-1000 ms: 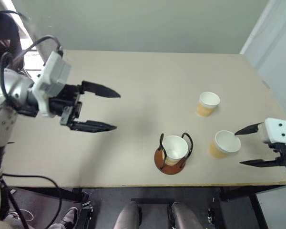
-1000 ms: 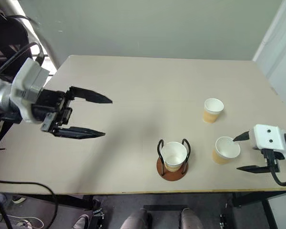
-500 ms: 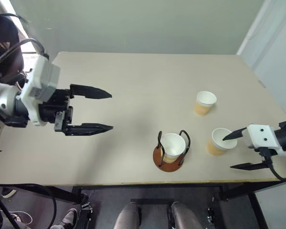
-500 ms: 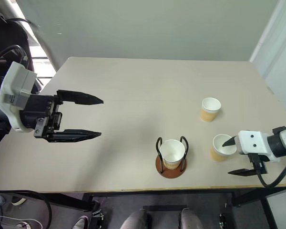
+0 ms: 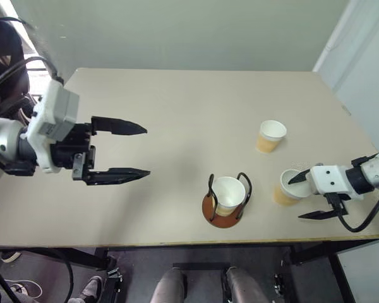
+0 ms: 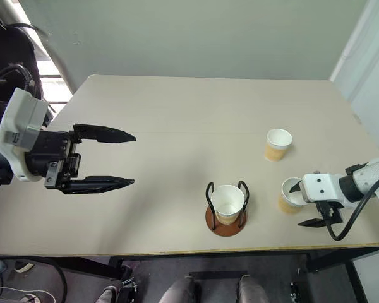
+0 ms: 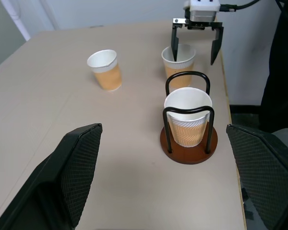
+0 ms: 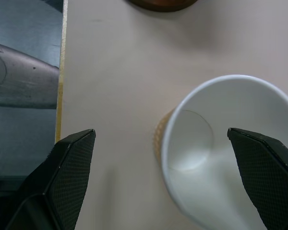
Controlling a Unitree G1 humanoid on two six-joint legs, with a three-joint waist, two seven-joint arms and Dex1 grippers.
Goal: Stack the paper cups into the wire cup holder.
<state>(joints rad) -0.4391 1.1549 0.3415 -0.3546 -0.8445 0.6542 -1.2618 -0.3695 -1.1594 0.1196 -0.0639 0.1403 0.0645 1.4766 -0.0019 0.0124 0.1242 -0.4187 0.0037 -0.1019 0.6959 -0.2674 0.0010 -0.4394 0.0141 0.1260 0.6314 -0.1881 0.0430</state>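
Note:
The paper cup at my right gripper (image 5: 287,188) will go down deep inside when I lower it, because the holder's paper cup (image 5: 228,192) is open and empty.
The wire cup holder (image 5: 210,209) stands near the table's front edge with one paper cup (image 5: 229,192) upright inside its black loops. A second paper cup (image 5: 271,136) stands farther back to the right. A third paper cup (image 5: 284,188) stands right of the holder. My right gripper (image 5: 295,198) is open at this third cup. In the left wrist view one of its fingers (image 7: 174,50) dips inside the rim while the other hangs outside, nearer the table's edge. My left gripper (image 5: 146,150) hovers open above the table's left side, holding nothing.
The table's front edge (image 5: 177,243) runs just in front of the holder and the near cup. Black cables (image 5: 12,69) hang at the far left. Bare tabletop (image 5: 189,120) lies between my left gripper and the cups.
My right gripper has come down and leftward onto the near cup, one finger now over its mouth. The left gripper has stayed about where it was.

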